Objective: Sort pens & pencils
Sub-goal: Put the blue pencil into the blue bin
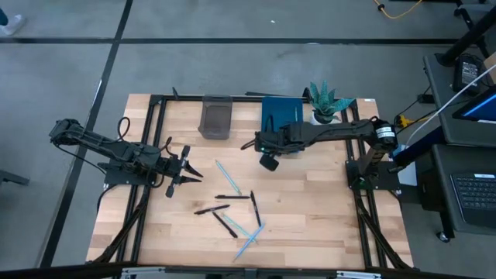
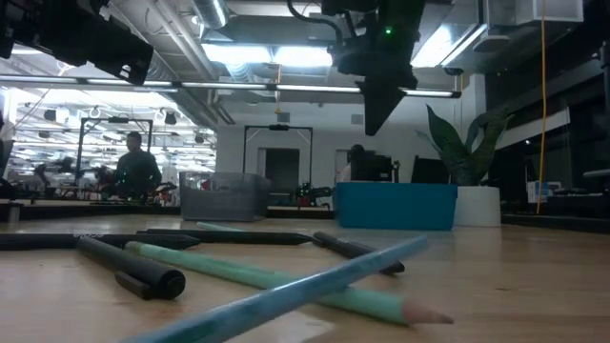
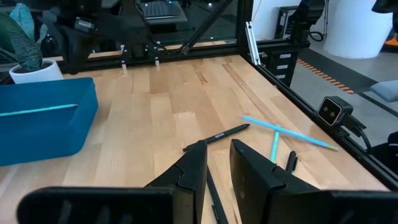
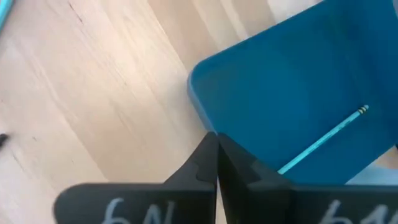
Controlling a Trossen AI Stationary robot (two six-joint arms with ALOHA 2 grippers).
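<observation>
I should next open my right gripper and move it toward the blue pencil until its fingers hover above it, as I can see the blue pencil on top of the teal pencil.
Several thin sticks lie loose on the wooden table: black pens [image 1: 232, 196] [image 1: 225, 225], pale teal pencils [image 1: 226, 177] [image 1: 248, 236] and a blue pencil. They fill the front of the low view, a black pen [image 2: 129, 267] beside the blue pencil crossed over a teal pencil [image 2: 286, 281]. One teal pencil [image 4: 323, 140] lies inside the blue bin [image 1: 277, 112]. My left gripper [image 1: 195, 173] [image 3: 217, 158] is open, low over the table, left of the pile, holding nothing. My right gripper [image 1: 268, 159] [image 4: 216, 146] is shut and empty, pointing down above the blue bin's near rim [image 4: 199, 99].
A grey bin [image 1: 215, 118] stands left of the blue bin at the table's far edge. A potted plant [image 1: 325, 101] sits to the right of the blue bin. Black frame rails run along the table's sides. A person shows far off in the room [image 2: 136, 167].
</observation>
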